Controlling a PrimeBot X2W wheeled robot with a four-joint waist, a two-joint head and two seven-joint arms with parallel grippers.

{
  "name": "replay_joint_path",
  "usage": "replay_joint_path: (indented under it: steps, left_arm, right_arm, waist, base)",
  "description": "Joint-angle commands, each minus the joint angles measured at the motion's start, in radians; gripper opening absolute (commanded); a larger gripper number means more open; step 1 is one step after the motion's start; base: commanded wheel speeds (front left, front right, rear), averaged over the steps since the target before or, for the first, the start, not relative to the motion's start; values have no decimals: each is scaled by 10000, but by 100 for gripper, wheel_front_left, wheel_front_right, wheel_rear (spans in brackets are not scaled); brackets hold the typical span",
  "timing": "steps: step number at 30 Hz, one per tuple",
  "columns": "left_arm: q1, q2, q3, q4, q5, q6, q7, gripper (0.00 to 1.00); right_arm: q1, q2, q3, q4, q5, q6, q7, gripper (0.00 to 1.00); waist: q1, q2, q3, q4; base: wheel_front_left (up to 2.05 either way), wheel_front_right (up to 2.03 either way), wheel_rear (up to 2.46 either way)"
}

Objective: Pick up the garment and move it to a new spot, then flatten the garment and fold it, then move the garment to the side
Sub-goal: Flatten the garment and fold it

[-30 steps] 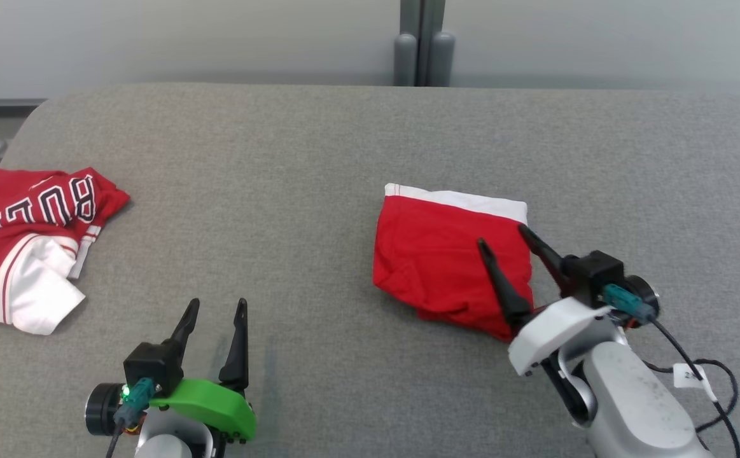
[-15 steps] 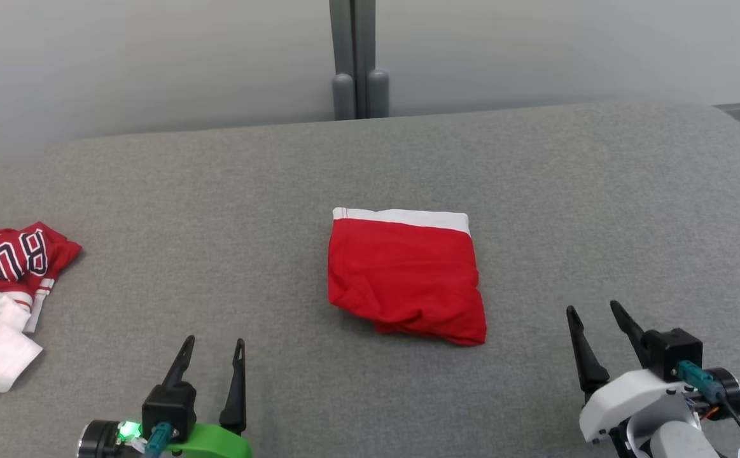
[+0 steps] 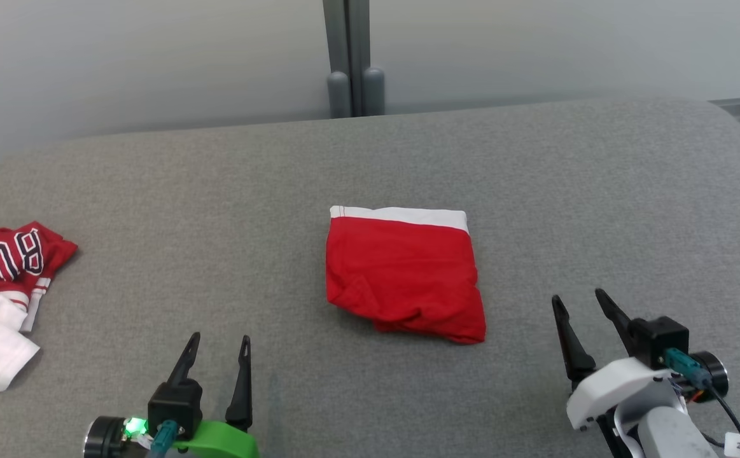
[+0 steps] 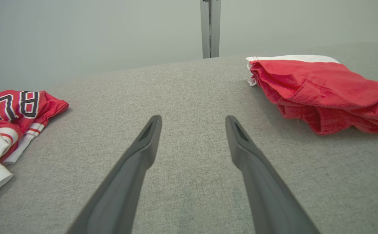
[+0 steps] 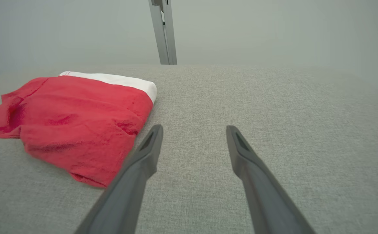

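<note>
The garment's layers pile up into a thick rounded side edge (image 3: 476,278), so the folded rectangle (image 3: 405,271) will come along in one piece when I pull it to the side.
The garment (image 3: 404,273) is red with a white band along its far edge and lies folded in a compact rectangle at the middle of the grey padded table (image 3: 217,191). In the left wrist view the garment (image 4: 322,87) sits off to the upper right; in the right wrist view the garment (image 5: 71,123) lies to the left, just past one finger. My left gripper (image 3: 220,337) stands open at the lower left, well clear of the cloth. My right gripper (image 3: 577,296) stands open at the lower right, a short way from the garment's near right corner. Both grippers (image 4: 192,118) (image 5: 194,128) hold nothing.
A crumpled red and white jersey (image 3: 0,286) with dark lettering lies at the table's left edge, also in the left wrist view as the jersey (image 4: 10,110). A grey post (image 3: 347,63) stands behind the table's far edge against a pale wall.
My right gripper has drawn back from over the garment's near right side to the lower right, leaving it folded on the table. The head view has also shifted. The left gripper stays put.
</note>
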Motion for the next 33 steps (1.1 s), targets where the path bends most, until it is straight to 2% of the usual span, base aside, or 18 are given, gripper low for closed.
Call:
replay_joint_path:
  steps: [1, 2, 8, 13, 21, 27, 33]
  left_arm:
    - [-265, 0, -32, -7, -67, -60, -3, 100]
    - [-324, -5, -32, -5, -95, -59, -3, 100]
    - [-781, -32, -141, 87, -317, -176, -3, 100]
    - [-946, -41, -238, 175, -511, -257, -3, 100]
    - [-1156, -42, -489, 209, -790, -253, -3, 100]
    - [-1198, -44, -544, 111, -948, -189, -3, 100]
    - [-1216, -43, -537, 93, -1005, -158, -3, 100]
  right_arm:
    - [-294, -32, 109, 5, 3, -15, 1, 42]
    - [-457, -33, 212, 57, 10, -15, 1, 0]
    - [-1788, -38, 1102, 525, -35, -15, 1, 0]
    - [-2822, -45, 1988, 1551, 63, -15, -1, 0]
    - [-3473, -39, 2882, 2575, 87, -15, 1, 0]
    - [-3235, -41, 4039, 2482, 240, -15, -1, 0]
    - [-3028, -47, 5567, 2738, 644, -15, 0, 0]
  waist:
    - [0, -1, 364, 342]
    - [0, -1, 463, 436]
    - [0, -1, 1177, 1243]
    - [0, -1, 1429, 1922]
    - [0, -1, 1671, 2768]
    - [0, -1, 1761, 2923]
    - [0, -1, 1673, 2744]
  base:
    - [0, 0, 0]
    - [0, 0, 0]
    - [0, 0, 0]
    - [0, 0, 0]
    - [0, 0, 0]
    - [0, 0, 0]
    - [0, 0, 0]
